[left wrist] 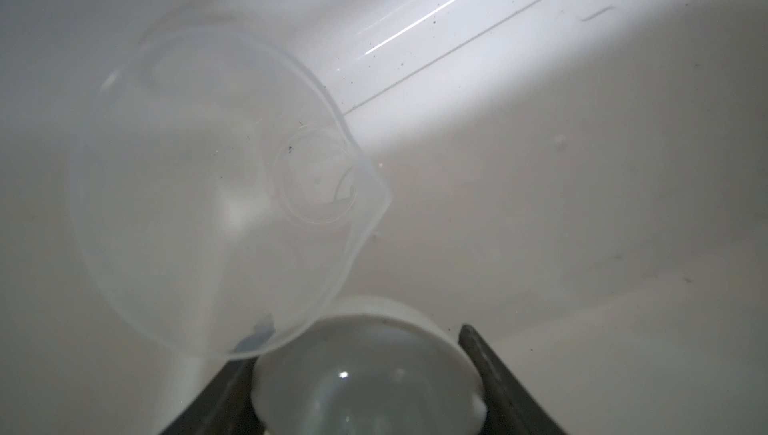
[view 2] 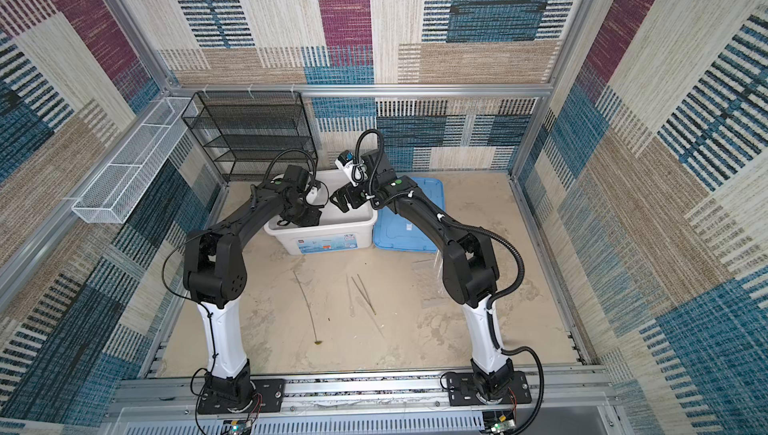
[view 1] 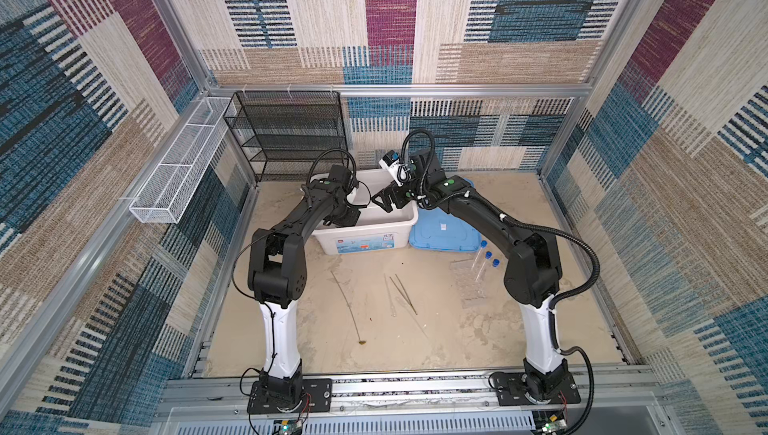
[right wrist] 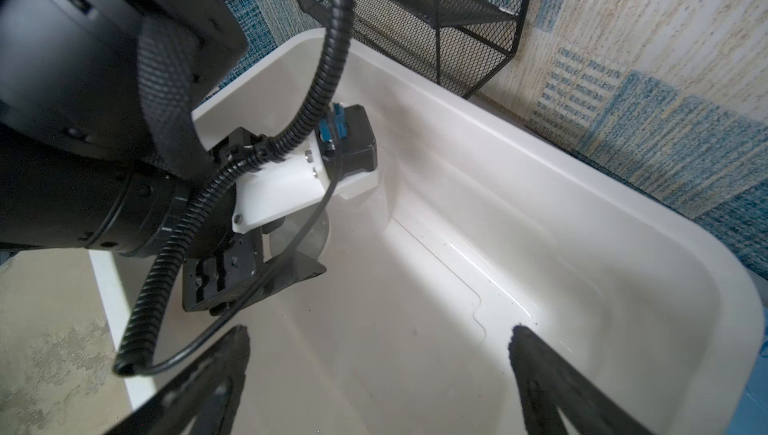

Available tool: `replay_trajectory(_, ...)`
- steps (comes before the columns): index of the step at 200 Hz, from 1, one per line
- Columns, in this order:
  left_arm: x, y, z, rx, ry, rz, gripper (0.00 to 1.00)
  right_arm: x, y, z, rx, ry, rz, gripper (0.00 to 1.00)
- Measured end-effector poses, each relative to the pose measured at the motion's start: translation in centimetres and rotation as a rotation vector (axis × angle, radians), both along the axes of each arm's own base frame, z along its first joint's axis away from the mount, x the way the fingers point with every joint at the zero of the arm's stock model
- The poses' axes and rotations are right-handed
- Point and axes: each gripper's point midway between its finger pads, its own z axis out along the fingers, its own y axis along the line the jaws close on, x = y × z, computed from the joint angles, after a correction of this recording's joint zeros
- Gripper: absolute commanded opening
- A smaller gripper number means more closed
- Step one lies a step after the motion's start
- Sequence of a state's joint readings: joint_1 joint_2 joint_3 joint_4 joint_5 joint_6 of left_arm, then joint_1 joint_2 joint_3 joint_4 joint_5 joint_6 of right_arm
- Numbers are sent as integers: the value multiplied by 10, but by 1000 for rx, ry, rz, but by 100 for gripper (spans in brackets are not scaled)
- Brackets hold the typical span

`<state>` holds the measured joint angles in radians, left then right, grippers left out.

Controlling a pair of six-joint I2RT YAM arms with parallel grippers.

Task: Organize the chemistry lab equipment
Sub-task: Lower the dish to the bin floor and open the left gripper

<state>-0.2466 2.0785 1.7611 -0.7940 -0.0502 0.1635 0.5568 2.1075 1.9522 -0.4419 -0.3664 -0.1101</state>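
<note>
My left gripper keeps lowering the small white dish (left wrist: 368,371), which is over the open box's bottom (left wrist: 436,279) next to the clear beaker, and lets go of it on the bottom of the box.
Down inside the white box (view 1: 411,213), my left gripper (left wrist: 357,349) is shut on the small white dish (left wrist: 370,387), one finger on each side of it. The clear beaker (left wrist: 208,187) stands upright on the box floor, its rim overlapping the dish. My right gripper (right wrist: 378,333) hangs open and empty over the box's right half (view 1: 382,200). On the sandy table lie three blue-capped test tubes (view 1: 484,260), metal tweezers (view 1: 405,293), a clear dropper (view 1: 390,296) and a long thin brown-tipped rod (view 1: 347,304).
The light-blue lid (view 1: 440,233) lies flat to the right of the box. A black mesh shelf (view 1: 286,133) stands behind the box against the back wall. A white mesh basket (view 1: 178,171) hangs on the left rail.
</note>
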Motion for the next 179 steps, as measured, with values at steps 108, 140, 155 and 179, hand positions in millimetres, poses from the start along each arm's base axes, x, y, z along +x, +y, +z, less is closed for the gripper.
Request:
replay_trajectory(108,3,10,-29,55,18,21,64,7,4,-2,-10,-23,12,99)
replay_trajectory(140,3,9,-33,54,17,21,64,7,4,-3,-10,-22,13,99)
replay_trajectory(155,3,9,-37,54,21,21,64,7,4,-4,-11,-20,13,99)
replay_trajectory(179,0,10,-45,58,36,21,65,7,4,-5,-12,-19,12,99)
